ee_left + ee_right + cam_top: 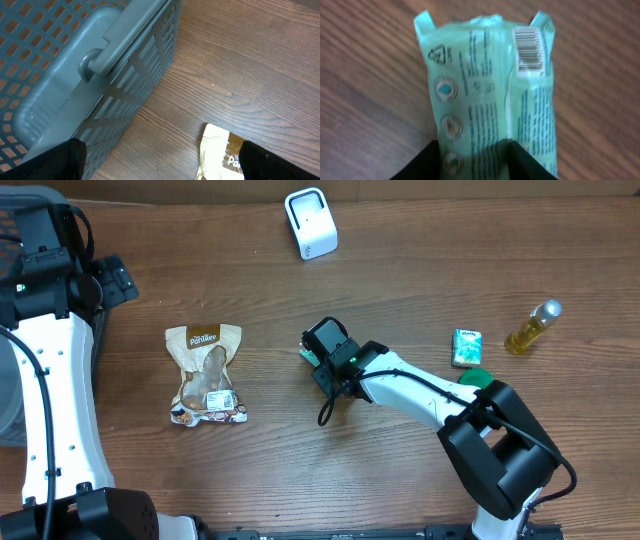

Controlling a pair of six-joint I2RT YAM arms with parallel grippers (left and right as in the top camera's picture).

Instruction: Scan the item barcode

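Note:
A flat part of the packet's near end is between my right gripper's fingers, so I should open them, press lower and pinch the packet into a fold before I lift it.
A pale green packet lies lengthwise under my right wrist camera, its barcode facing up near the far right corner. My right gripper is shut on the packet's near end: the left finger sits at its left edge and the right finger presses into its middle. From overhead, the right gripper covers most of the packet at the table's middle. A white scanner stands at the back. My left gripper is open and holds nothing, beside a grey basket.
A brown snack bag lies left of centre, and its corner shows in the left wrist view. A small green box, a yellow oil bottle and a green round object sit at the right.

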